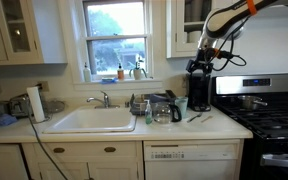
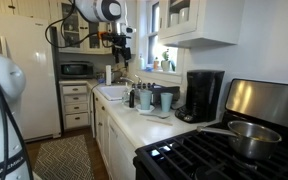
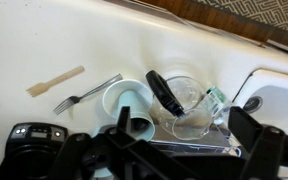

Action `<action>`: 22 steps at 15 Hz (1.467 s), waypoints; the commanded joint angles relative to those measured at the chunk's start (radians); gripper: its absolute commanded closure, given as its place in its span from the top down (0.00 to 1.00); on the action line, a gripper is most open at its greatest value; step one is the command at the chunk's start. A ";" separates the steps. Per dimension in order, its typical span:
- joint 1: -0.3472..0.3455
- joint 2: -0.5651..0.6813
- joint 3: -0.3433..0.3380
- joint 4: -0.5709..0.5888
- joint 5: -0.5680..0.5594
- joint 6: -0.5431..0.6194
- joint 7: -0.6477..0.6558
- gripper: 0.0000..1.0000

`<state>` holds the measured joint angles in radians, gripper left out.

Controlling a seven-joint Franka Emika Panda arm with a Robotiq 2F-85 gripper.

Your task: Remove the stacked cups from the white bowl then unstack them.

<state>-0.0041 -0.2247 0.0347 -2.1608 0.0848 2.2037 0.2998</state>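
The opening of the stacked cups (image 3: pixel 139 124) faces up toward my open fingers. My gripper should keep going down until the fingers are on both sides of the cups' rim (image 3: pixel 127 121), then close.
The two cups (image 3: pixel 136 110) are stacked in the white bowl (image 3: pixel 112 92) beside the glass jug, and a separate pale blue-green tumbler stands near the bowl on the counter. They also show in both exterior views (image 1: pixel 182 104) (image 2: pixel 166 100). My gripper (image 3: pixel 181 128) is open and empty. It hangs high above the counter, over the jug and the cups, and touches nothing. It shows in both exterior views (image 1: pixel 201 68) (image 2: pixel 121 45).
A clear glass jug (image 3: pixel 187 108) with a dark handle stands left of the bowl. A metal fork (image 3: pixel 84 95) and a wooden fork (image 3: pixel 54 81) lie on the counter. The black coffee maker (image 2: pixel 204 95), the sink (image 1: pixel 92 120) and a stove with a pot (image 2: pixel 246 138) are nearby.
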 commanded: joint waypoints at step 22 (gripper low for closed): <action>-0.029 0.439 -0.076 0.174 -0.041 0.334 0.477 1.00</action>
<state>-0.0484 0.1267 -0.0185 -2.0631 0.0243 2.5204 0.7474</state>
